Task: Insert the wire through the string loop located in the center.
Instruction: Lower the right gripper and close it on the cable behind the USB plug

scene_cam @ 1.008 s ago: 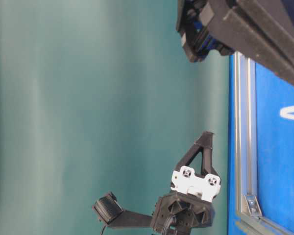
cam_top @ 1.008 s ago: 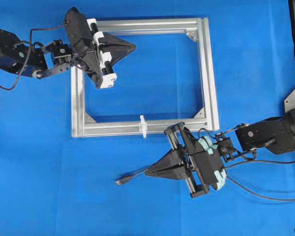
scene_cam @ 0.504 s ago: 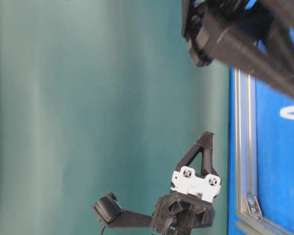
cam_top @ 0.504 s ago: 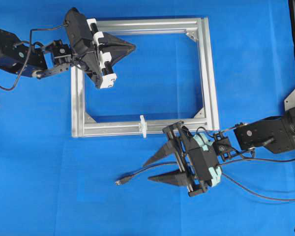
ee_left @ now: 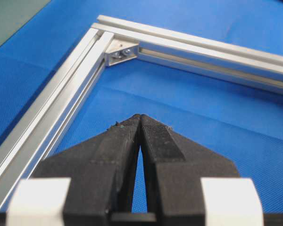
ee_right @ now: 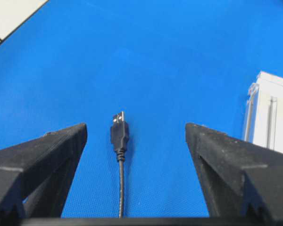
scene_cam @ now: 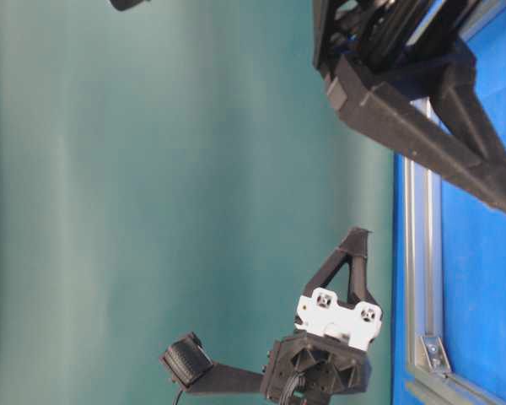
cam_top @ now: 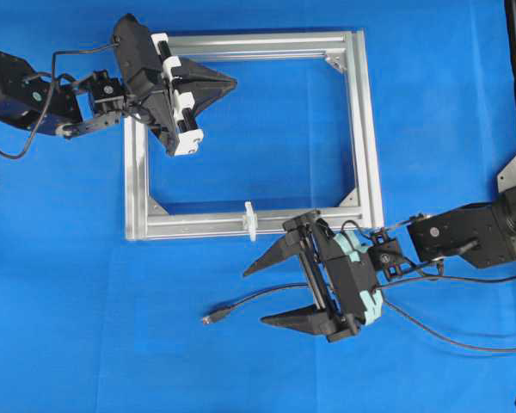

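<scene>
The plug (cam_top: 215, 315) will stick out straight and hardly droop when the robot carries the wire, because the cable (cam_top: 262, 293) lies nearly straight behind the plug.
The wire lies on the blue mat, its plug (cam_top: 211, 317) at the left end and its cable running right under my right gripper (cam_top: 254, 298). That gripper is wide open, one finger on each side of the cable, holding nothing. In the right wrist view the plug (ee_right: 119, 133) lies between the fingers, nearer the left one, with the gripper (ee_right: 136, 129) open around it. The white string loop (cam_top: 250, 220) stands on the frame's near bar, above and just left of the right gripper. My left gripper (cam_top: 234, 83) is shut and empty over the frame's far left corner (ee_left: 140, 116).
The silver aluminium frame (cam_top: 365, 129) lies in the middle of the mat; its corner bracket (ee_left: 120, 53) shows ahead of the left gripper. Part of a frame bar (ee_right: 273, 115) is at the right wrist view's right edge. Arm cables (cam_top: 447, 335) trail at the lower right.
My right gripper has opened from shut to wide open and let go of the wire. The plug has stayed about where it was. The left arm has not moved.
</scene>
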Controlling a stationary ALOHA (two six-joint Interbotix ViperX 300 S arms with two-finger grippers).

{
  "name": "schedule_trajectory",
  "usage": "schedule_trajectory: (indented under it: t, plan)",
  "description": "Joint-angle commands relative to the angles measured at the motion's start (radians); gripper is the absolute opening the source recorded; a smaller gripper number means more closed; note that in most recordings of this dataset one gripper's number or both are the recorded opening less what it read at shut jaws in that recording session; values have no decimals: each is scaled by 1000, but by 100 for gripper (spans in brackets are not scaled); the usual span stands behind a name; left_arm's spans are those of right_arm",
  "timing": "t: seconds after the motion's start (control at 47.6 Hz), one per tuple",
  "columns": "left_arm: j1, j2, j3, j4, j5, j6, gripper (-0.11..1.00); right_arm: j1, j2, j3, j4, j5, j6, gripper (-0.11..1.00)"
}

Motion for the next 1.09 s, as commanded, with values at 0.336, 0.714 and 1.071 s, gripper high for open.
schedule_trajectory:
  t: [0.336, 0.714, 1.071]
  plan:
    - [-3, -32, -3, 3, -6, 0, 0, -2, 97, -86, 43, 71, 5, 82]
    - [-3, -32, 5, 3, -6, 0, 0, 0, 178, -95, 97, 87, 6, 82]
    - [-3, -32, 5, 3, -6, -2, 0, 0, 213, -103, 104, 89, 5, 80]
